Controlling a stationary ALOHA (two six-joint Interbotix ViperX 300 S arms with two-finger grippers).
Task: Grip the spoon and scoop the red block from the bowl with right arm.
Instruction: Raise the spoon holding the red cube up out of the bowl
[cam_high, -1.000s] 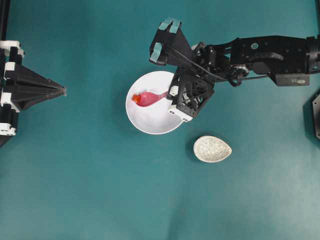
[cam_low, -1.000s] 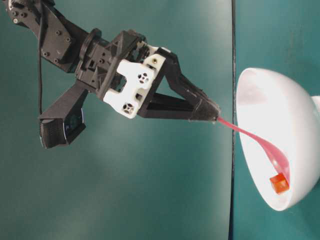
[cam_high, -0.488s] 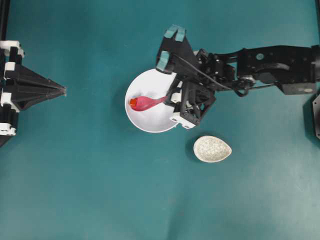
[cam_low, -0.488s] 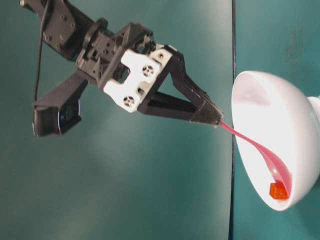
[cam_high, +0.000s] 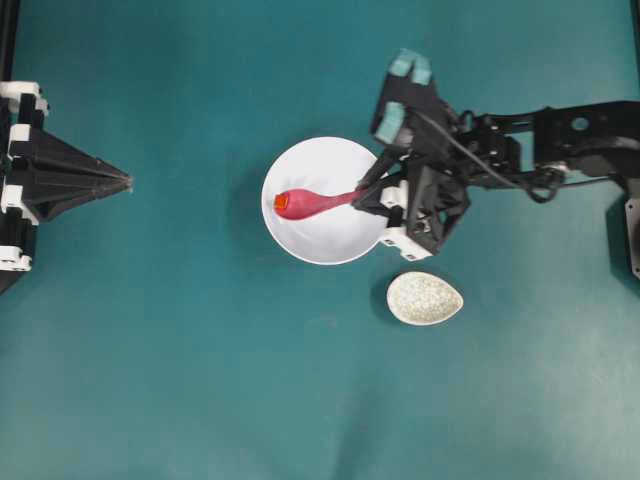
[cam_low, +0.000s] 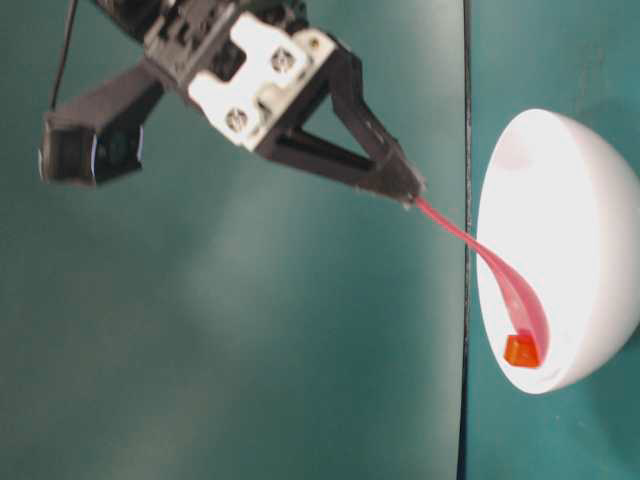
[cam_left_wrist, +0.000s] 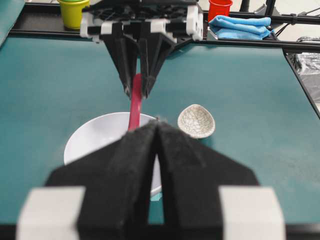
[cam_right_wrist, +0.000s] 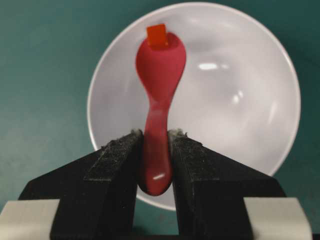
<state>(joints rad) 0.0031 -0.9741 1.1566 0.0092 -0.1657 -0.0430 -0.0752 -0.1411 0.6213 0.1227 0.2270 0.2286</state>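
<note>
The red block is on the scoop's tip by the bowl's side, so next my right gripper pulls the spoon back and levels the scoop before lifting it.
The pink-red spoon reaches into the white bowl, scoop towards the bowl's left side. My right gripper is shut on the spoon's handle near its end, just over the bowl's right rim. The tiny red block sits at the far tip of the scoop, close to the bowl's wall. I cannot tell whether it rests in the scoop or against it. My left gripper is shut and holds nothing, far left of the bowl.
A small crackle-patterned dish stands on the teal table below and right of the bowl, just below the right wrist. A yellow cup, a red cup and a blue cloth lie beyond the far rail.
My right arm has drawn back to the right, still gripping the spoon. The bowl has shifted slightly right with it, and the block now sits at the scoop's tip. The left arm is unmoved.
</note>
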